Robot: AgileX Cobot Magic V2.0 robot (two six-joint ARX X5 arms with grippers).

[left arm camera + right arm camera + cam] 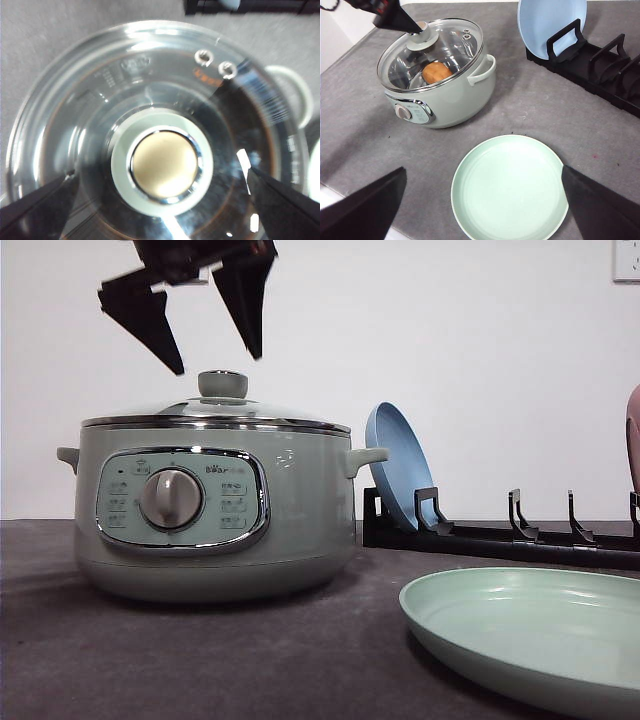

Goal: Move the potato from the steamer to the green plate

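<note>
My gripper will bring the glass lid [270, 413] off whole and level when it lifts the green knob [223, 385], since that knob sits centred on the round lid.
The steamer [215, 510] stands at the left on the dark table with its glass lid [431, 52] on. Through the lid the orange-brown potato [436, 71] shows inside the pot. My left gripper [218, 362] hangs open just above the lid's green knob [222, 383], one finger to each side and not touching it. In the left wrist view the knob [164, 165] lies between the open fingers [35, 210]. The green plate [509, 187] lies empty in front of the steamer, to its right. My right gripper [483, 170] hovers open high over this plate, holding nothing.
A black dish rack [500, 535] runs along the back right, with a blue plate [400, 475] standing on edge in its first slot. The steamer's side handle [481, 72] sticks out toward the rack. A white wall closes off the back.
</note>
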